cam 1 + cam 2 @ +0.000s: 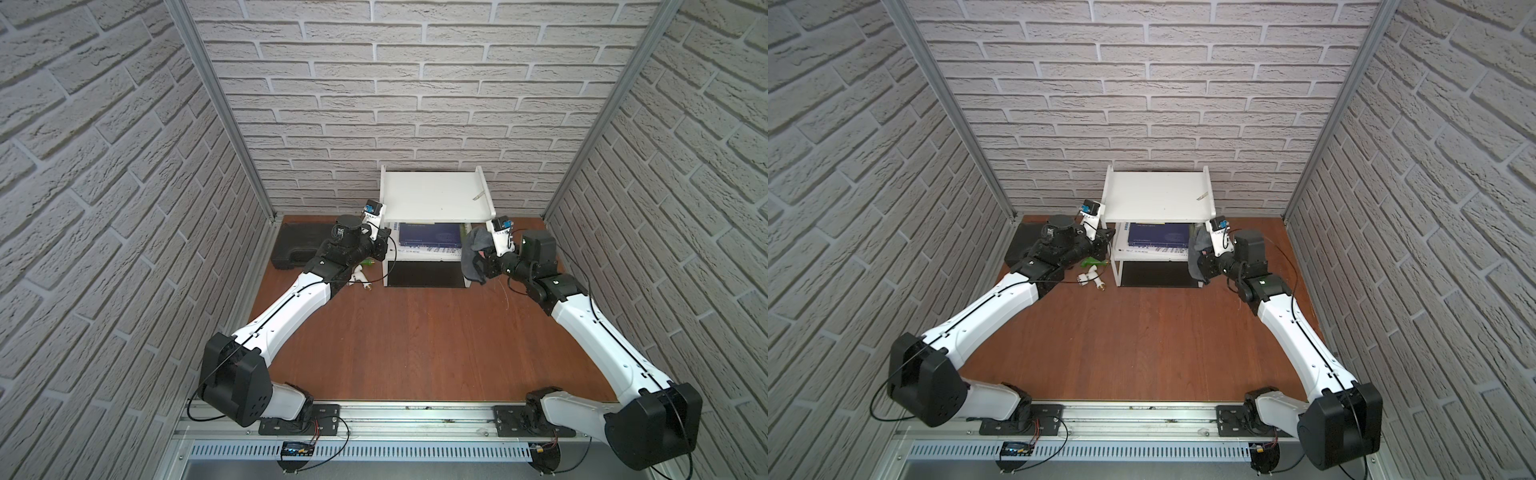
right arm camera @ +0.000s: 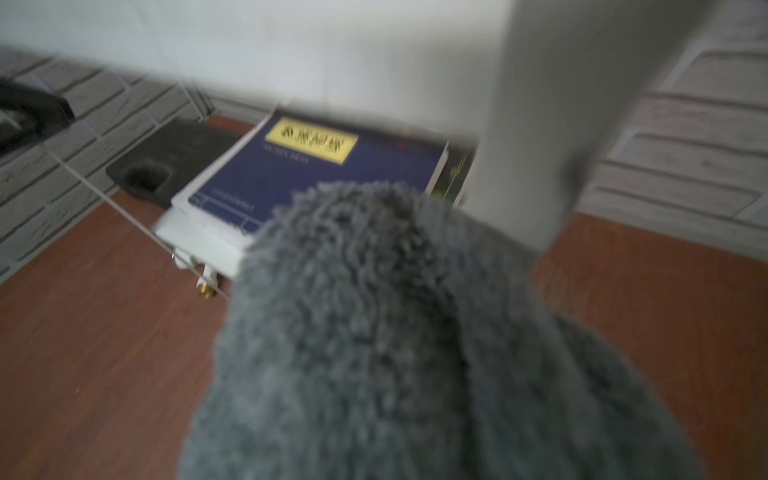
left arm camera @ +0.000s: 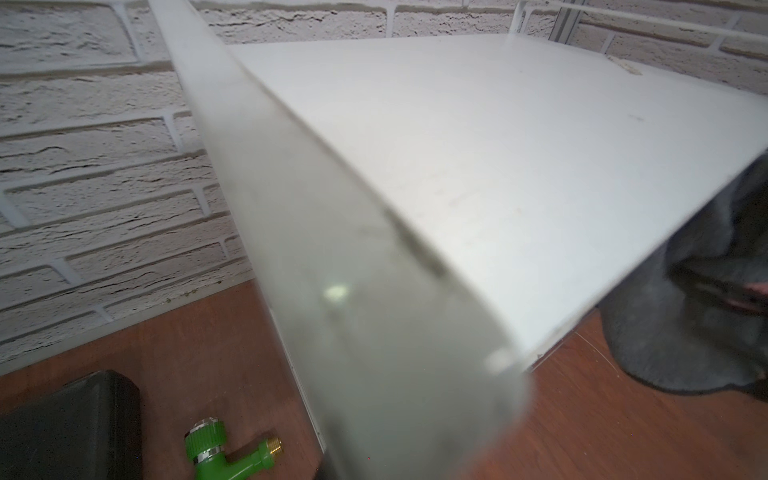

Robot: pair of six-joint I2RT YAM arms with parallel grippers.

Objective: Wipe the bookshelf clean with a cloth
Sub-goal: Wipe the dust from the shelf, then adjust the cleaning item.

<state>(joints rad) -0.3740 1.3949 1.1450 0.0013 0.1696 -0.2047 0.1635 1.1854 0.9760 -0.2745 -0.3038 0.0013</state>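
Observation:
The robot's right gripper should first pass the cloth (image 1: 472, 256) to the left gripper, because the bookshelf's side (image 1: 382, 188) by the left gripper is across the bookshelf from the right gripper's cloth.
The white two-tier bookshelf (image 1: 434, 197) (image 1: 1158, 195) stands against the back wall, with a black base panel (image 1: 424, 275) beneath it. My left gripper (image 1: 385, 245) (image 1: 1106, 241) is at its left front corner. In the left wrist view the white side wall (image 3: 332, 249) runs blurred straight into the jaws and hides them; they look shut on it. My right gripper (image 1: 484, 259) is shut on the dark grey fluffy cloth (image 1: 473, 253) (image 1: 1198, 249) (image 2: 395, 332). The cloth hangs bunched at the shelf's right front corner, below the top board, and covers the fingers.
A blue book (image 1: 430, 235) (image 2: 324, 170) lies on the middle tier. A small scrap (image 1: 480, 195) lies on the top board. Left of the shelf are a black tool case (image 1: 297, 245) (image 3: 62, 428), a green valve (image 1: 1090, 262) (image 3: 220, 453) and a white pipe fitting (image 1: 359, 278).

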